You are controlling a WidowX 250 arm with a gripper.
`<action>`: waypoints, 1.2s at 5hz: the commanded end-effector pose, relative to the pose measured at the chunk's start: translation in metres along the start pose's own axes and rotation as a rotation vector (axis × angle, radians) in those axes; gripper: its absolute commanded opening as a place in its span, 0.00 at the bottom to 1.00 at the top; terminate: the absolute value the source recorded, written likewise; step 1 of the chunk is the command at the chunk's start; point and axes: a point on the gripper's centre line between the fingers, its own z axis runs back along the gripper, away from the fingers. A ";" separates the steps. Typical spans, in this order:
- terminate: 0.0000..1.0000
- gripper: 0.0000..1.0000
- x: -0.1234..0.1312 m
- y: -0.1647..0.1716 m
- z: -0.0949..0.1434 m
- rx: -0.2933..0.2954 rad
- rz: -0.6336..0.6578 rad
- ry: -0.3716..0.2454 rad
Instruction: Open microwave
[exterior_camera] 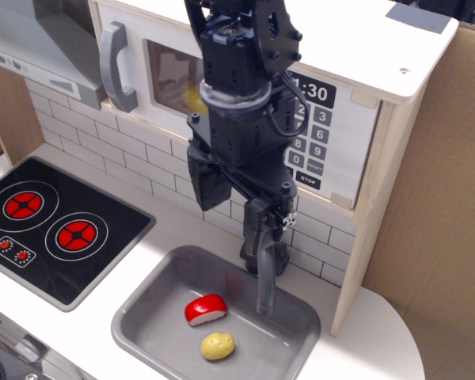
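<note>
Hinge plates (341,200) are past the door's keypad, opposite the door's handle. The whole white door (140,79) will swing outward together with the keypad when I pull the handle.
The wooden microwave (356,55) stands on the back wall with its white door (154,47) shut. Its grey vertical handle (115,67) is at the door's left edge. The black clock display (313,93) and grey keypad (313,142) are on the right, partly hidden by the arm. My black gripper (233,210) hangs in front of the tiled wall, pointing down, below and to the right of the handle. Its fingers (204,184) stand apart and hold nothing. Something yellow shows behind the window.
A grey range hood (39,39) is at the top left, above a black stove (47,222) with red burners. A grey sink (142,313) holds a red-and-white piece (205,309) and a yellow potato (218,345). A grey faucet (266,289) stands just below my gripper. Cardboard (435,206) is at right.
</note>
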 end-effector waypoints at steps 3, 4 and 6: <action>0.00 1.00 0.006 0.059 0.018 -0.027 0.232 -0.152; 0.00 1.00 0.015 0.093 0.020 0.003 0.301 -0.271; 0.00 1.00 0.018 0.159 0.026 0.132 0.392 -0.356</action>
